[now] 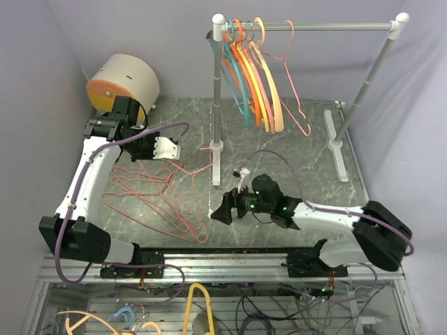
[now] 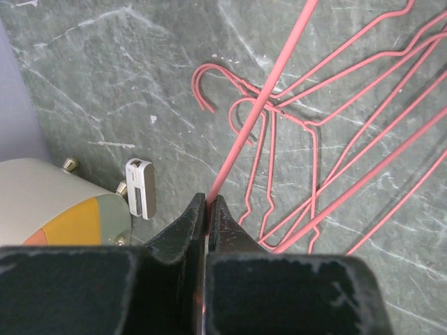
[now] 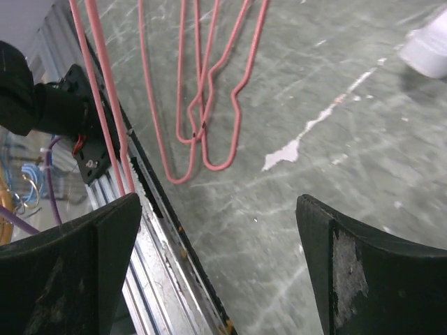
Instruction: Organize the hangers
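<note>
I expect the held pink wire hanger (image 3: 109,84) to come away by itself as I carry it to the silver rail, since it stands clear above the tangled pile (image 3: 200,131).
Several pink wire hangers (image 1: 157,199) lie in a tangled pile on the grey marble table, left of centre; they also show in the left wrist view (image 2: 328,146). My left gripper (image 1: 167,149) is over the pile's far side, shut on one pink wire hanger (image 2: 260,105) that runs up and away from the jaws. Teal, orange, yellow and peach plastic hangers (image 1: 253,77) and one pink wire hanger (image 1: 295,84) hang from the silver rail (image 1: 328,26). My right gripper (image 1: 222,211) is open and empty, low over the table near its front edge, right of the pile (image 3: 202,91).
A beige drum with an orange face (image 1: 124,84) stands at the back left. The rail's left pole (image 1: 217,112) and left foot stand mid-table. A small white device (image 2: 141,187) lies near the drum. The metal front edge (image 3: 164,244) is close under my right gripper.
</note>
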You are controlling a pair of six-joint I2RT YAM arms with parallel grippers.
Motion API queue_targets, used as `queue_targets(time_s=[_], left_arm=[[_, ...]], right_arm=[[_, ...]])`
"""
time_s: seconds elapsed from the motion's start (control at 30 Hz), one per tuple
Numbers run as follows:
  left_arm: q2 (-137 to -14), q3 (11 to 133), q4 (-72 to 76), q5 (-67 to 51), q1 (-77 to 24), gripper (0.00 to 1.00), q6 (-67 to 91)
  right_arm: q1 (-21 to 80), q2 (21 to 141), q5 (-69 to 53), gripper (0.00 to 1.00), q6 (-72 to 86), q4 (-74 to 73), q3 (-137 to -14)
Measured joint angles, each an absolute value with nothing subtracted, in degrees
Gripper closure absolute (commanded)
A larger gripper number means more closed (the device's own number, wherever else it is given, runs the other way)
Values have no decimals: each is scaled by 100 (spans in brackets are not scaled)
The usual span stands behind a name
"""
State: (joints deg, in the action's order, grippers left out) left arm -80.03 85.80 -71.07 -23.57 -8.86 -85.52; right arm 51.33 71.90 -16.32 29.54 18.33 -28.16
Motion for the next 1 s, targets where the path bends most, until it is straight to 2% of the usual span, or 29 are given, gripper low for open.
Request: queue_targets(time_s=[0.2, 0.43, 0.6, 0.7, 0.77, 0.83, 0.93, 1.0], left_arm=[[-7894, 8538, -7212, -2362, -891, 93, -8525], [-7894, 8538, -7207, -2392, -891, 93, -8414], [-7894, 8538, -7142, -2574, -893, 93, -8300], [-7883, 8538, -7061, -2685, -906, 93, -8202], [-7878, 8543, -7028, -2742, -921, 93, -8138], [-7878, 8547, -7011, -2764, -928, 93, -8097], [-7865, 8554, -7002, -2768, -928, 93, -8038], [-7832, 8554, -6987, -2770, -928, 93, -8023]], right_arm=[[5614, 8444, -2143, 9, 3052, 2869, -3105], [6143, 8696, -2432, 9, 3120, 3612, -3258], [6211, 8853, -2541, 16, 3208, 4084, -3269], [6289, 9166, -2600, 25, 3253, 4250, -3382], [6348, 9336, -2624, 36, 3273, 4307, -3472], [6388, 9456, -2646, 50, 3288, 4348, -3581], [6427, 9570, -2665, 77, 3288, 4377, -3739], [6429, 9566, -2657, 83, 3319, 4399, -3752]])
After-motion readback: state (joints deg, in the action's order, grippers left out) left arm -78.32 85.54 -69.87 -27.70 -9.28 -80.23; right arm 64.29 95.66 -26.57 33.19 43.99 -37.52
